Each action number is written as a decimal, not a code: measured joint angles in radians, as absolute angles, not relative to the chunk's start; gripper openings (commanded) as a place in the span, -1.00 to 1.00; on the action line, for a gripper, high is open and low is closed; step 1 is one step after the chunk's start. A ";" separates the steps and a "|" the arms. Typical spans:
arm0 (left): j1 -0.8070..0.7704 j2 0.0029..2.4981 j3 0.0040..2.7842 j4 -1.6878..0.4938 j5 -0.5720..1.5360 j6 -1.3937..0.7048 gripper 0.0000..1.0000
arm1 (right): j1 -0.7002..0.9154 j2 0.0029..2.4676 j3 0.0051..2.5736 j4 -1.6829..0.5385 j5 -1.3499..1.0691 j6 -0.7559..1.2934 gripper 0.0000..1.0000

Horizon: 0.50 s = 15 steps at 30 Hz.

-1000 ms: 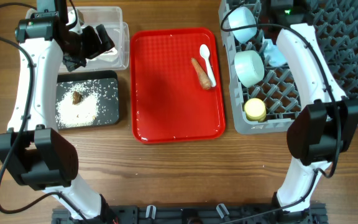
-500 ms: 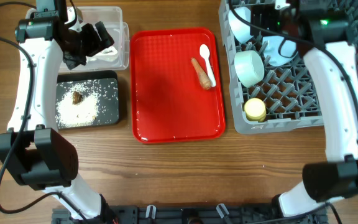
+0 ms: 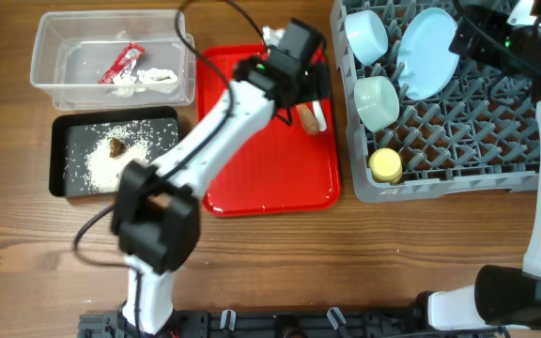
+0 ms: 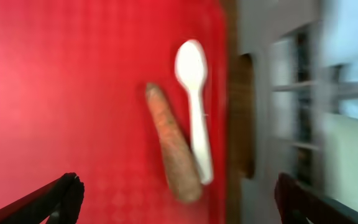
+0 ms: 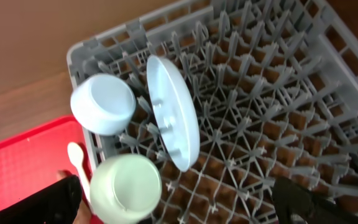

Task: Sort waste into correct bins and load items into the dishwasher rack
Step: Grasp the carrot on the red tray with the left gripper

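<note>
The carrot-like stick rests against the white spoon's handle [image 3: 320,115], so my left gripper should take the stick to the black tray [image 3: 113,156] before I load the spoon.
My left gripper [image 4: 179,208] hangs open and empty over the red tray, its fingers [image 4: 62,195] set wide on either side of the near end of the orange-brown carrot-like stick [image 4: 173,155]. The white spoon [image 4: 194,99] lies against that stick. In the overhead view the left gripper [image 3: 303,75] covers their upper ends. My right gripper [image 5: 176,205] is open and empty above the grey dishwasher rack [image 5: 272,118]. The rack holds the light blue plate [image 5: 173,112] on edge, two bowls [image 5: 104,102] [image 5: 126,186] and a yellow cup [image 3: 385,165].
The clear tub [image 3: 64,84] at the back left holds a red wrapper [image 3: 123,64] and a white tissue [image 3: 148,80]. In front of it the black tray [image 3: 59,155] holds rice grains [image 3: 111,161] and a brown lump [image 3: 116,146]. The red tray [image 3: 261,178] lies mid-table.
My left arm swung from over the clear tub to above the stick and spoon on the red tray. My right gripper opened and drew back, leaving the plate standing in the rack.
</note>
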State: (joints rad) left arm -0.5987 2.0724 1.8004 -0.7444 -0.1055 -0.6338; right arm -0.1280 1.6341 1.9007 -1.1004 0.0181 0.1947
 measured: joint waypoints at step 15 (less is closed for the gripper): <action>-0.601 2.308 1.802 -0.674 -0.002 -0.736 -0.02 | -0.128 1.634 1.901 -1.132 0.018 0.198 1.00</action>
